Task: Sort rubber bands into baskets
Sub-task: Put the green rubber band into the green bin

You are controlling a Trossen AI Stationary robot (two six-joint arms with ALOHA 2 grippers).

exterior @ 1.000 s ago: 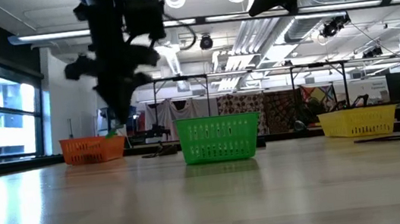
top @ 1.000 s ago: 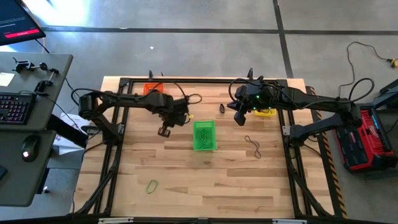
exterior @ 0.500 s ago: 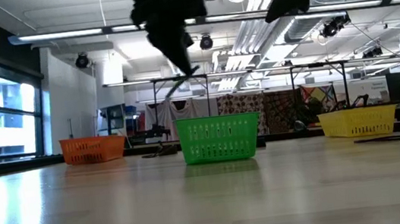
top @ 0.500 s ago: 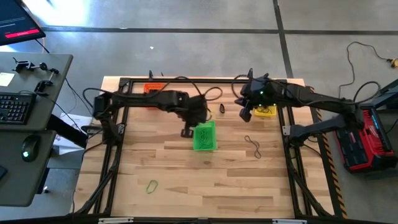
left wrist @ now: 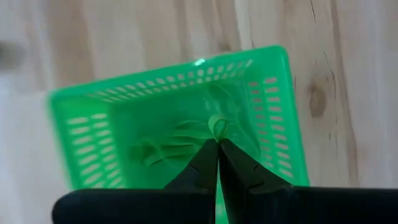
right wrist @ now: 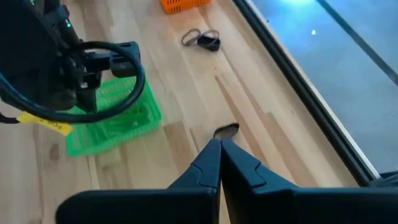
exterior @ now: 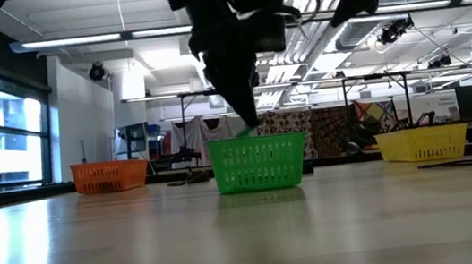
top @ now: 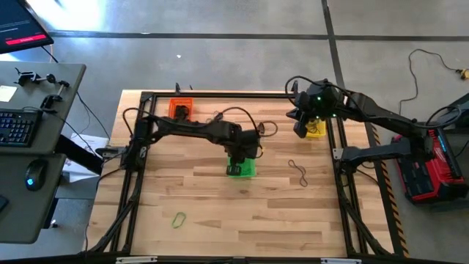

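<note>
I should keep lowering my left gripper until its fingers are past the basket's rim and then let go, because the green rubber band [left wrist: 218, 126] hangs over the green basket [exterior: 259, 164] of matching bands.
My left gripper [top: 239, 155] is shut on a green rubber band [left wrist: 217, 127] and hangs over the green basket [top: 242, 170], just above its rim in the low view [exterior: 248, 127]. More green bands [left wrist: 163, 149] lie in that basket. My right gripper [top: 300, 132] is high above the table beside the yellow basket [top: 316, 130], shut on nothing. The orange basket [top: 180, 110] stands at the far left. My left gripper pinches the green band between its two fingertips [left wrist: 210, 151], pointing down from above. A small loop of the band [left wrist: 218, 124] sticks out past the tips, clear of the basket's floor. My right gripper holds nothing between its fingertips [right wrist: 212, 152].
A black rubber band [top: 298, 171] lies on the table right of the green basket. A green band [top: 179, 218] lies near the front left. A small dark bundle [right wrist: 205, 41] lies near the far edge. A black frame [top: 220, 94] runs around the tabletop.
My left gripper has swung toward the table's right, from near the orange basket to over the green basket. My right gripper has moved toward the table's right edge, closer to the yellow basket.
</note>
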